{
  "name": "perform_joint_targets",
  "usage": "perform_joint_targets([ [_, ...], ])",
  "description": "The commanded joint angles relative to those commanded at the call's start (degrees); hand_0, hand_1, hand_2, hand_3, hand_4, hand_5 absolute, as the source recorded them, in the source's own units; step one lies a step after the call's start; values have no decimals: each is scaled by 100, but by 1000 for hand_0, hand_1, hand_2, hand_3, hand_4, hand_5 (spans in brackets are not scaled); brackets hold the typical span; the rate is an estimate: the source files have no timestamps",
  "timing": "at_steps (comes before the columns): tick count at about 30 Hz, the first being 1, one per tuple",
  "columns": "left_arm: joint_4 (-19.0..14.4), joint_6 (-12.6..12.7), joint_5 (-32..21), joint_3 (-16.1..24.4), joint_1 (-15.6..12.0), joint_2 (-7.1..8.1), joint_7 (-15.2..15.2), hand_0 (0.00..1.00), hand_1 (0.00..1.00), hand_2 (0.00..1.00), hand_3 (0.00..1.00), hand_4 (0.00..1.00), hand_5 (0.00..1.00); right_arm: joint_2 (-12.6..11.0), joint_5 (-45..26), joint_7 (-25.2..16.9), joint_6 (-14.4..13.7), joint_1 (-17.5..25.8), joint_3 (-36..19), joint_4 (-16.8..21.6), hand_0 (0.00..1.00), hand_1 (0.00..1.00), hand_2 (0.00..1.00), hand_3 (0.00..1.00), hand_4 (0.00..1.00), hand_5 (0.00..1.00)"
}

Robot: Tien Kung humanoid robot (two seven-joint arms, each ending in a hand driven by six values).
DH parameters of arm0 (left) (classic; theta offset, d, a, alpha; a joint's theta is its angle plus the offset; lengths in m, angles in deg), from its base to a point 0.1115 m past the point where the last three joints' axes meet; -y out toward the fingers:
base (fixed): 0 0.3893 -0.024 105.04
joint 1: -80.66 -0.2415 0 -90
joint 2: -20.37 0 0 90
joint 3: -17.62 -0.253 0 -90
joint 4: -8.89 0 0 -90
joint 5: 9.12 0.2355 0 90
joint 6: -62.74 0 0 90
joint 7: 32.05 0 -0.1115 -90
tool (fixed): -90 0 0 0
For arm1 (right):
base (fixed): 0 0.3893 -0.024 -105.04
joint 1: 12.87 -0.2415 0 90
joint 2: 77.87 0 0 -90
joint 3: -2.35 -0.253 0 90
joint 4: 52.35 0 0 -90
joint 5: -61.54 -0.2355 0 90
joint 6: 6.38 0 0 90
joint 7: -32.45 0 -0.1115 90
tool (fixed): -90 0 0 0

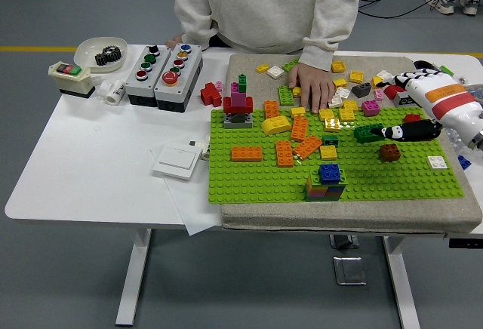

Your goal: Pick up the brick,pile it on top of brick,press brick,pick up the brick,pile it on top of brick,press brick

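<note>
The dark green brick seems longer than the blue brick atop the stack, so I expect it to stick out but still stay level when the robot stacks it there.
A small brick stack stands near the front edge of the green baseplate, with a blue brick on top. My right hand is raised over the plate's far right, well away from the stack. Its fingers are spread and hold nothing. The black thumb lies over a red brick, beside a dark green brick and above a brown brick. The left arm is out of view.
A person stands at the far side with one hand flat on the mat among loose bricks. Orange bricks, a yellow piece and a red-pink build sit on the plate. Button boxes and a white switch lie to the left.
</note>
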Motion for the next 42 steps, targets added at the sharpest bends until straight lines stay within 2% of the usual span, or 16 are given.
perform_joint_targets([
  [2,-2,-2,9,5,-1,-1,3,676,731,733,593,683,662,74,-17,-30,-35,-174,179,-290,776,687,742,748,964,625],
  [4,-7,0,6,1,-1,-2,5,676,731,733,593,683,662,240,-44,-66,-85,-410,391,-762,776,687,742,748,964,625],
  [5,-8,2,2,2,-1,-2,5,677,732,732,593,684,663,272,-53,-73,-94,-450,422,-911,731,654,720,699,948,601],
  [10,-16,-5,15,10,12,0,14,677,732,732,593,684,663,589,-229,-132,-215,-748,660,-1693,731,654,720,699,948,601],
  [12,-20,-7,18,16,18,-2,19,676,733,733,593,685,663,724,-277,-150,-275,-837,739,-1971,702,639,708,692,947,604],
  [23,-50,5,-62,-38,96,-3,19,676,734,732,593,685,664,1407,-381,-322,-632,-1210,1250,-3094,711,634,692,668,939,579],
  [28,-64,8,-82,-55,134,-4,25,676,734,732,593,685,664,1585,-293,-399,-756,-1284,1402,-3434,711,634,692,668,939,579],
  [42,-98,-13,-2,-19,251,-10,64,680,735,734,594,685,663,1807,351,-515,-1032,-1472,1684,-3871,728,625,682,637,923,549],
])
